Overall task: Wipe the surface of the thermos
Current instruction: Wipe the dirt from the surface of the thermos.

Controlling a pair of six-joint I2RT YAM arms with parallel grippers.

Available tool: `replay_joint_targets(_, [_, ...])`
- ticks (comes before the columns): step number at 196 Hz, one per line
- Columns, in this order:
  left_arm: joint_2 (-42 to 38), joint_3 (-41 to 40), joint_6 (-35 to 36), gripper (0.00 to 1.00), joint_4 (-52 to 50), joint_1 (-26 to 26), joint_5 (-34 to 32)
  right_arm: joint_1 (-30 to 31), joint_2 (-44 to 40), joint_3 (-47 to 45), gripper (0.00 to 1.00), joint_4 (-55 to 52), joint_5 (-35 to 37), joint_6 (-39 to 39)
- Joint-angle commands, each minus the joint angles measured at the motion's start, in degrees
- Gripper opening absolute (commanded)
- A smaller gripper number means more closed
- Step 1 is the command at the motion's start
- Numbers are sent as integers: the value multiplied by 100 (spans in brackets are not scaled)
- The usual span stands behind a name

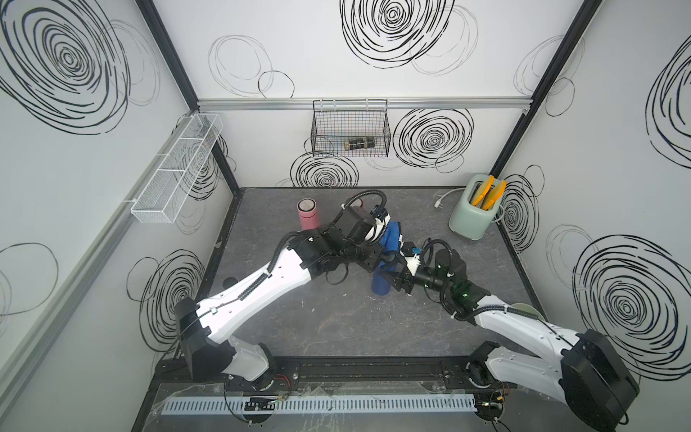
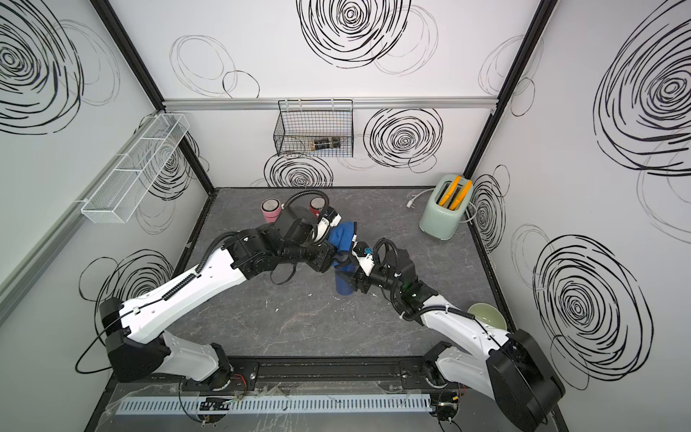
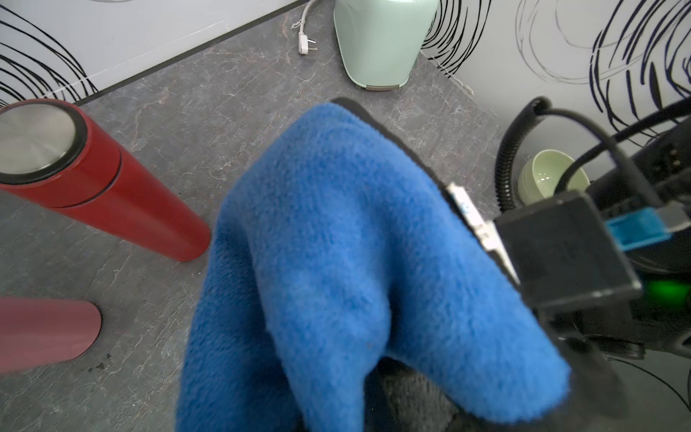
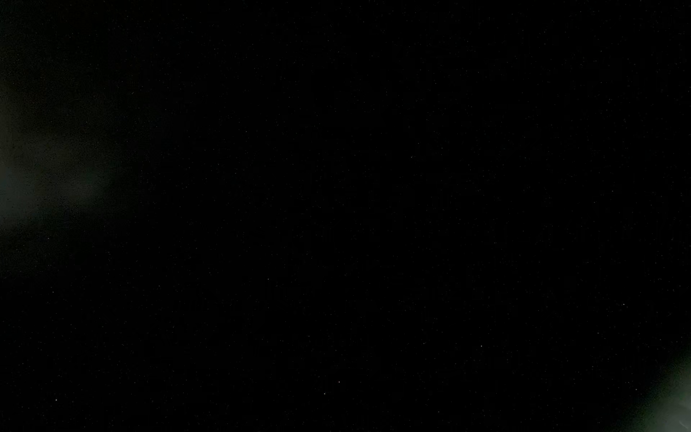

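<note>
My right gripper has the thermos's base (image 1: 380, 290) facing down, away from the cloth (image 1: 390, 237), so my left gripper should move back while my right gripper tilts the base toward the cloth.
A dark blue thermos (image 1: 380, 287) (image 2: 342, 287) stands upright mid-table. My right gripper (image 1: 390, 277) (image 2: 350, 278) comes in from the right and is shut on its body. A blue fleece cloth (image 1: 392, 239) (image 2: 342, 236) (image 3: 355, 262) is draped over the thermos's top and upper side and hides them. My left gripper (image 1: 385, 235) (image 2: 335, 235) is shut on the cloth, with its fingers buried in the fabric. The right wrist view is almost wholly black and shows nothing.
A pink thermos (image 1: 307, 218) and a red thermos (image 2: 316, 205) (image 3: 93, 179) stand behind the left arm. A mint toaster (image 1: 474, 213) with its loose plug (image 1: 437, 204) sits back right. A green bowl (image 2: 486, 318) lies by the right arm. A wire basket (image 1: 351, 131) hangs on the back wall.
</note>
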Motion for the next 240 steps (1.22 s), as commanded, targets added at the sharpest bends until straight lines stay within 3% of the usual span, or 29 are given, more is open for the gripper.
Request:
replay_joint_targets(1, [175,273,85,0,-131,90,209,62,-202,163,0,327,-142,-118])
replay_joint_targets(111, [1148,1023,344,0,-155,367,298,202,-207,201,0,276,-47,-175])
replay_joint_targets(193, [-25,19,91,0,-221,161,4,193,-80,270,0,182,305,-144])
replay_joint_targets(240, [-145,-160,15,0,-298,-158,-65,193,-128,285,0,101,405,-144])
